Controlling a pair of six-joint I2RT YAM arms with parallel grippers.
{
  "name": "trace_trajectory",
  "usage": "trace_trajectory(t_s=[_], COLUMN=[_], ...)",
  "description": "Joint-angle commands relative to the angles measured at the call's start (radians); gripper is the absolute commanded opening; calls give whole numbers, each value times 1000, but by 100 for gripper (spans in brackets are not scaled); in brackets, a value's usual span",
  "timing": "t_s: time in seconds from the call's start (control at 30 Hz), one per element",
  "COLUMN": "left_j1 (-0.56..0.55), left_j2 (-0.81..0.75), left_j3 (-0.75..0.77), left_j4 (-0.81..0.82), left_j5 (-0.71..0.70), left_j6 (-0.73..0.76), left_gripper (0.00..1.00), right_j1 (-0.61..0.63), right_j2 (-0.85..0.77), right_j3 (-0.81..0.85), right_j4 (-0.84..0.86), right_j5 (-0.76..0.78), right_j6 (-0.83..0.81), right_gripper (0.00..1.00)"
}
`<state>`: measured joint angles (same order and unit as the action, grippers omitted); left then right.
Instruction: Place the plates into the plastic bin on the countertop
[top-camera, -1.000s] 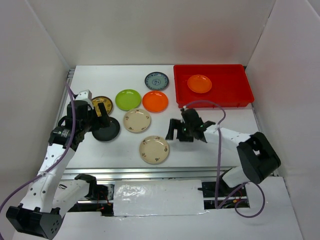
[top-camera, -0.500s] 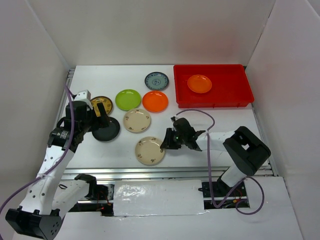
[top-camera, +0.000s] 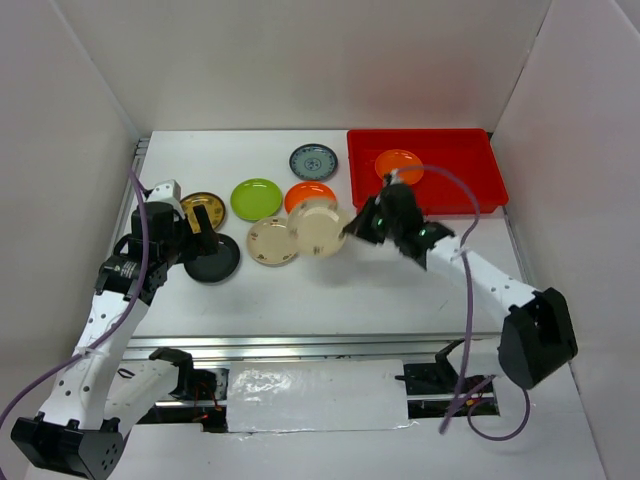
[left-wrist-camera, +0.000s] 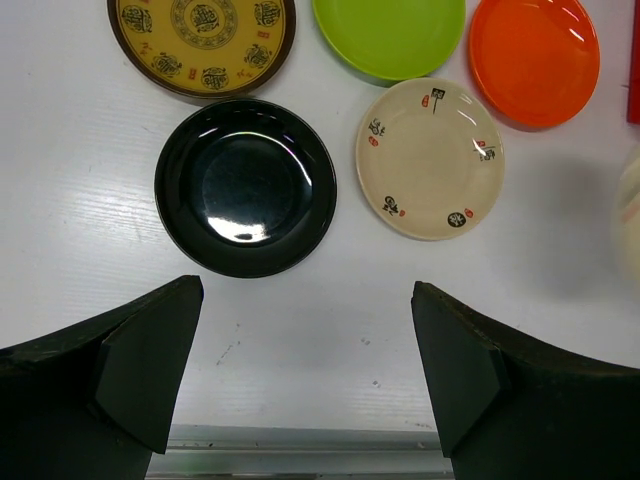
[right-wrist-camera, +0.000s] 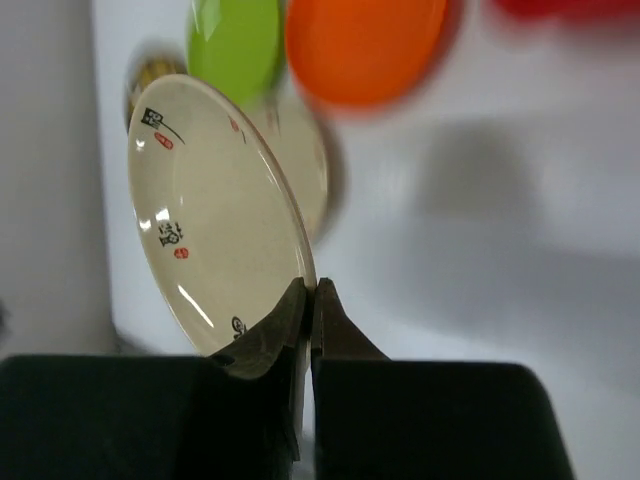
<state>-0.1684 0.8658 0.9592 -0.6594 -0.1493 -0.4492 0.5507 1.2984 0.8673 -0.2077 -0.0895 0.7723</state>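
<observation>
I should continue with my right gripper over the orange plate in the bin (top-camera: 400, 161) and let go there, because the cream floral plate (top-camera: 319, 228) is face up like that orange plate.
My right gripper (top-camera: 351, 229) (right-wrist-camera: 310, 291) is shut on the rim of a cream floral plate (top-camera: 317, 229) (right-wrist-camera: 205, 215), holding it tilted in the air left of the red plastic bin (top-camera: 462, 172). One orange plate (top-camera: 398, 166) lies in the bin. On the white countertop (top-camera: 400, 290) lie a blue-grey plate (top-camera: 313, 161), a lime green plate (top-camera: 256, 198), an orange plate (top-camera: 303, 193) partly hidden by the held one, a second cream plate (top-camera: 270, 241) (left-wrist-camera: 430, 157), a brown-gold plate (top-camera: 203, 207) and a black plate (top-camera: 214, 259) (left-wrist-camera: 245, 186). My left gripper (top-camera: 205, 243) (left-wrist-camera: 307, 295) hangs open just near of the black plate, holding nothing.
White walls enclose the countertop on three sides. A metal rail (top-camera: 330, 345) runs along its front edge. A purple cable (top-camera: 455, 205) loops over the right arm near the bin's front wall.
My right gripper closed on the near cream plate's rim, lifted it off the countertop and carried it back and right toward the bin. The left arm has stayed still.
</observation>
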Motion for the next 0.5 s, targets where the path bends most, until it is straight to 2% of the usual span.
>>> trace_trajectory(t_s=[0.0,0.07,0.17,0.37,0.47], left_j1=[-5,-3,-3,-3,-3], left_j2=[-21,-21,-19,-14,-8], left_j3=[7,7,6,3,3], left_j4=[11,12,14,21,21], left_j5=[-22,-30,-23,-4,4], left_j6=[-2,0,3,7,10], left_gripper=[99,99,99,99,99], right_j1=[-223,-360,-484,-587,-633], right_j2=[100,250,430,756,843], right_j3=[224,359,530,939,1015], right_j4=[-73,-76,-82,-241,-279], right_j5=[39,5,-30,-48,-70], right_j6=[-44,-28,2,-71,-71], right_gripper=[0,0,0,0,0])
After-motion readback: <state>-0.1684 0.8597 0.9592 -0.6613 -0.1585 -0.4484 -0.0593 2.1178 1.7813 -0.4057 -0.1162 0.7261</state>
